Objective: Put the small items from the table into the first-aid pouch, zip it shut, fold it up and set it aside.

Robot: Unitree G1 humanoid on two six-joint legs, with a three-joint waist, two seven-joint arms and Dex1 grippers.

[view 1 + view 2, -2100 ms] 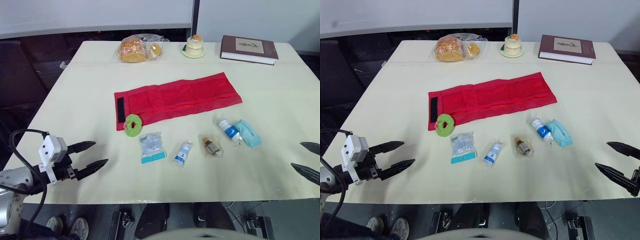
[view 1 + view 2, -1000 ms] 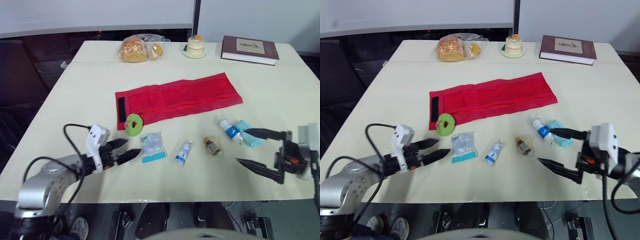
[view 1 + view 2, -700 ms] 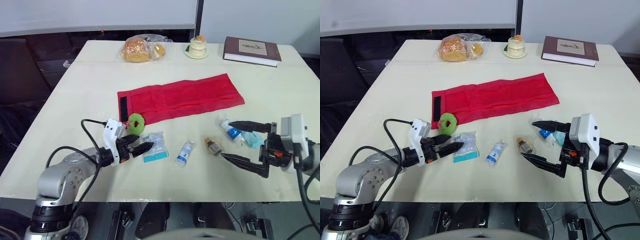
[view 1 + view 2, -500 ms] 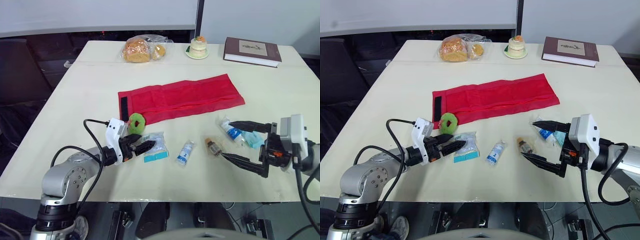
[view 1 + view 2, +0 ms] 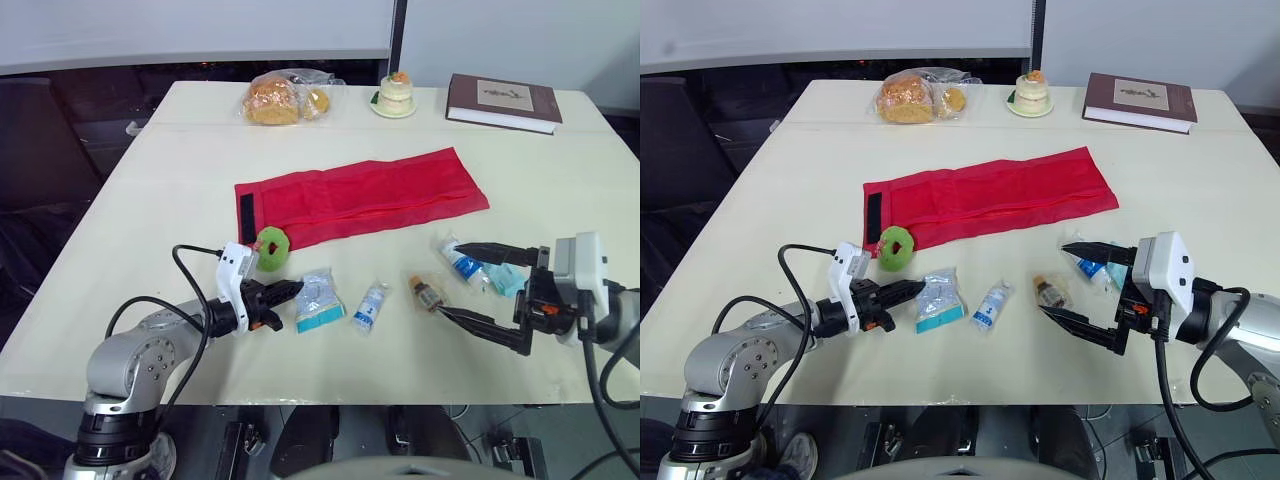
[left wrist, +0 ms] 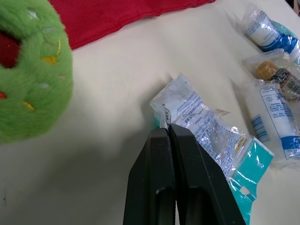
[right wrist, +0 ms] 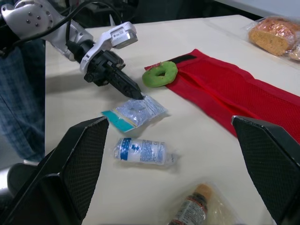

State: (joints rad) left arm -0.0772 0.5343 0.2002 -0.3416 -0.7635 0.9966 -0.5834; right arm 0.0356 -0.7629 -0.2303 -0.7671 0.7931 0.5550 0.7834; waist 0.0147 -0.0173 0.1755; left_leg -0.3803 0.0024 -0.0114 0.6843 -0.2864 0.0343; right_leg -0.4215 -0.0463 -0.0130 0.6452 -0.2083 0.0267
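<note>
My gripper will push the clear packet in and raise the red pouch's mesh top [image 5: 350,188] open, as the red pouch's long slit [image 7: 200,85] already lies loose and parted.
The red first-aid pouch [image 5: 365,197] lies unfolded across the middle of the table, with a green ring toy [image 5: 271,246] at its left end. In front lie a clear packet with a teal end [image 5: 319,300], a wrapped white roll [image 5: 368,305], a small brown bottle [image 5: 425,292], a white-and-blue tube [image 5: 460,262] and a teal packet [image 5: 503,278]. My left gripper [image 5: 296,288] is shut, pinching the clear packet's near corner [image 6: 165,123]. My right gripper [image 5: 444,279] stands wide open just right of the brown bottle, one finger over the tube, holding nothing.
At the table's far edge sit a bag of bread [image 5: 280,98], a small cake on a plate [image 5: 395,95] and a brown book [image 5: 503,101]. A black cable loops from my left arm over the front-left of the table [image 5: 150,200].
My left gripper slid right to the clear packet and shut on its corner; the packet turned slightly. The right gripper has stayed open and moved well left.
</note>
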